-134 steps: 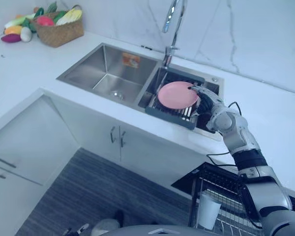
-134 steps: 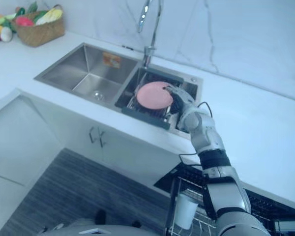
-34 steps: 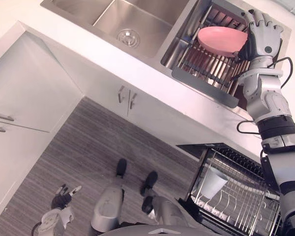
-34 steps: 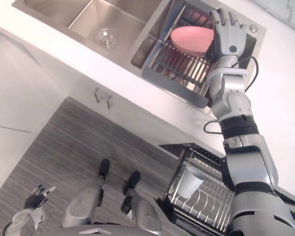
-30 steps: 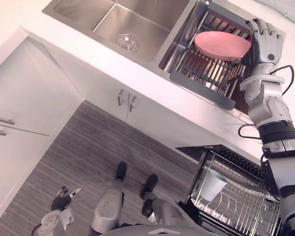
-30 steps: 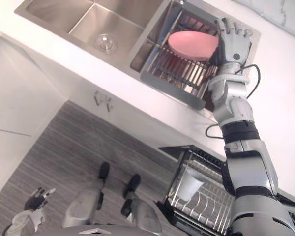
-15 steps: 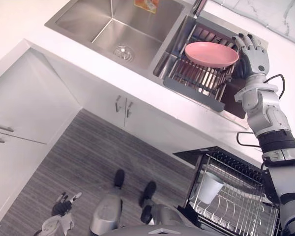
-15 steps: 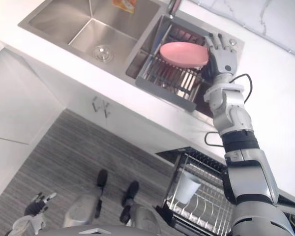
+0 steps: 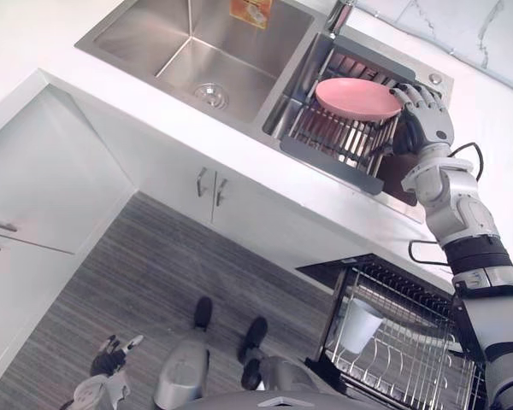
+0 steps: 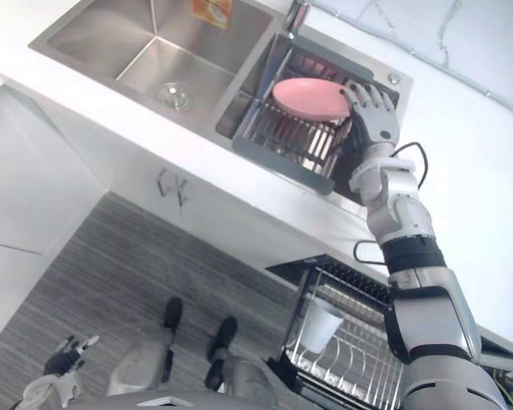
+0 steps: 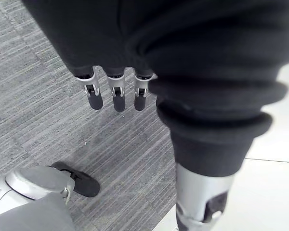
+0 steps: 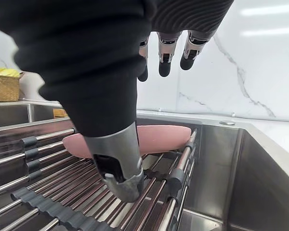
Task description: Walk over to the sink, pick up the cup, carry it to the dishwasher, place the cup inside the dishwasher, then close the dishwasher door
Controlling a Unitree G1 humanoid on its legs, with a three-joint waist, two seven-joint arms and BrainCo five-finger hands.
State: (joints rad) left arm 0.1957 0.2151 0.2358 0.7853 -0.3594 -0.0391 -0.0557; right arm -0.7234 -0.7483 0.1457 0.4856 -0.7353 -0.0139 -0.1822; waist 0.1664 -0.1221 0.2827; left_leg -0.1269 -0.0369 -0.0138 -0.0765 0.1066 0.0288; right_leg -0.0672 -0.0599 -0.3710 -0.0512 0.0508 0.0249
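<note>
The pink plate (image 9: 357,99) will come away at once and leave the rack behind when the robot lifts, because the plate lies across the drying rack's bars (image 9: 338,140).
A pink plate (image 9: 357,96) lies on the ribbed drying rack (image 9: 338,143) set in the sink's right basin. My right hand (image 9: 421,115) is at the plate's right edge, open, fingertips over its rim. In the right wrist view the straight fingers (image 12: 164,60) hover above the plate (image 12: 156,138) and the thumb hangs in front of it, holding nothing. A white cup (image 9: 359,323) stands tilted in the pulled-out dishwasher rack (image 9: 415,363) at the lower right. My left hand (image 9: 109,357) hangs low over the floor, its fingers (image 11: 118,98) relaxed and empty.
The steel sink's left basin (image 9: 167,38) holds an orange packet at its back, besides its drain. A faucet (image 9: 340,13) rises behind the rack. White counter surrounds the sink, with cupboard doors (image 9: 207,182) below. Grey striped floor (image 9: 111,273) lies in front; a marble wall (image 10: 462,43) backs the counter.
The camera has shifted, moving the sink around in view. My right hand stays at the plate's right edge and has dipped a little, fingertips now over the rim. The plate still rests on the rack.
</note>
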